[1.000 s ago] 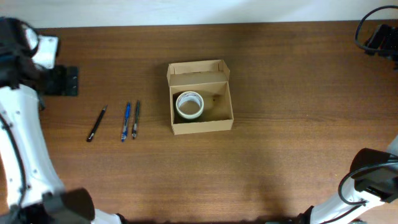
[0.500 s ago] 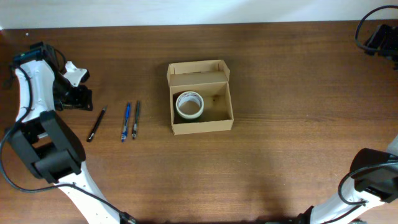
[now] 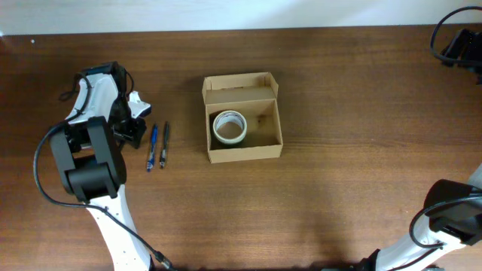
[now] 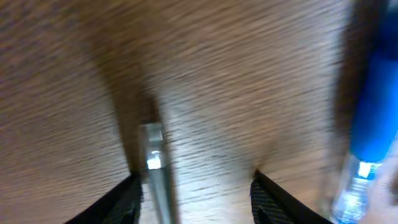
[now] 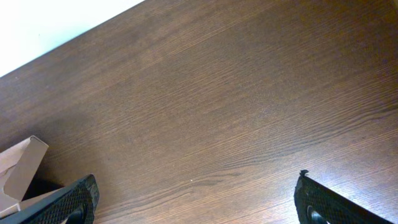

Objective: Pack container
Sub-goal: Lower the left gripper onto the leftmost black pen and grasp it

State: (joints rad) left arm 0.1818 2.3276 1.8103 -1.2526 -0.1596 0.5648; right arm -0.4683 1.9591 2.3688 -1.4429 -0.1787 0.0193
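The black pen (image 4: 155,146) is close to one finger of my left gripper, so I should move the open fingers over the pen's body (image 4: 163,191) before I close them on it.
The container (image 3: 269,153) is a tan cardboard box at the table's middle, open, with its flap lid (image 3: 239,88) standing at the far side. A roll of tape (image 3: 230,127) lies inside it at the left. The box's corner shows in the right wrist view (image 5: 18,171). My left gripper (image 3: 130,133) is low over the table, left of a blue pen (image 3: 153,147) and a dark pen (image 3: 164,143). In the blurred left wrist view its jaws (image 4: 196,186) are open with a slim pen (image 4: 153,163) between them, near the left finger. The blue pen (image 4: 373,118) shows at the right. My right gripper (image 5: 196,193) is open and empty.
My left arm (image 3: 94,162) covers the spot left of the two pens, and the black pen that lay there is hidden in the overhead view. My right arm (image 3: 459,45) is at the far right edge. The back edge of the table runs along the top.
My left arm has swung in from the far left toward the pens. Its gripper now covers the black pen that lay apart at the left. The box, tape and right arm have not moved.
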